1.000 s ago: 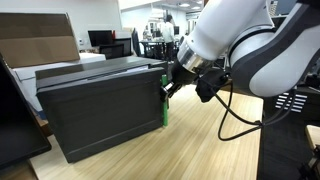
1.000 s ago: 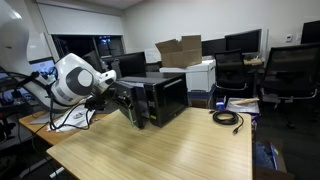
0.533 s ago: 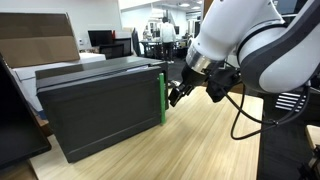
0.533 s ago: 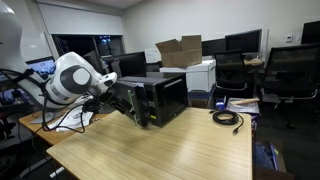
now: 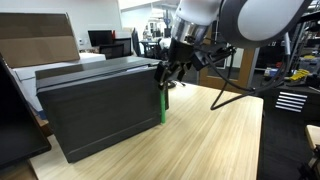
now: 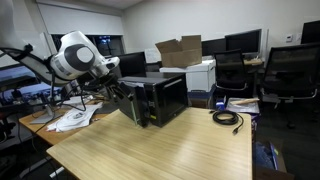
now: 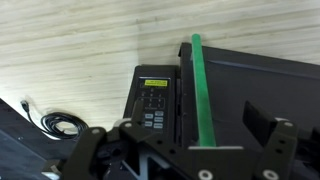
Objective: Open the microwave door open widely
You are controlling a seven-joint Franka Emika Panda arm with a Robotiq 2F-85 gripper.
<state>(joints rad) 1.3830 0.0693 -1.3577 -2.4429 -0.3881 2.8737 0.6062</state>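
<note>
The green strip [image 5: 163, 104] stands upright next to the button panel, so the microwave door [image 5: 108, 112] will swing sideways around its opposite edge when the robot opens it.
The microwave [image 6: 168, 97] is a dark box on the wooden table, and its button panel [image 7: 153, 103] shows in the wrist view. The microwave door [image 5: 100, 112] stands swung out, a wide dark panel with a green strip [image 5: 163, 100] down its free edge. That green strip [image 7: 202, 90] also runs across the wrist view. My gripper [image 5: 169, 80] hangs just above the door's top corner by the strip, open and holding nothing. In the wrist view the gripper [image 7: 192, 125] straddles the strip from above, with one finger [image 7: 262, 122] over the door panel [image 7: 265, 85].
A cardboard box [image 6: 180, 50] and a white box [image 6: 201, 72] stand behind the microwave. A black cable [image 6: 228, 118] lies coiled on the table [image 6: 170, 150]. Papers [image 6: 70, 118] lie under the arm, and office chairs [image 6: 290, 70] stand beyond the table.
The gripper has opened, let go of the door's green edge, and risen above the door's top corner. The door stands as it did.
</note>
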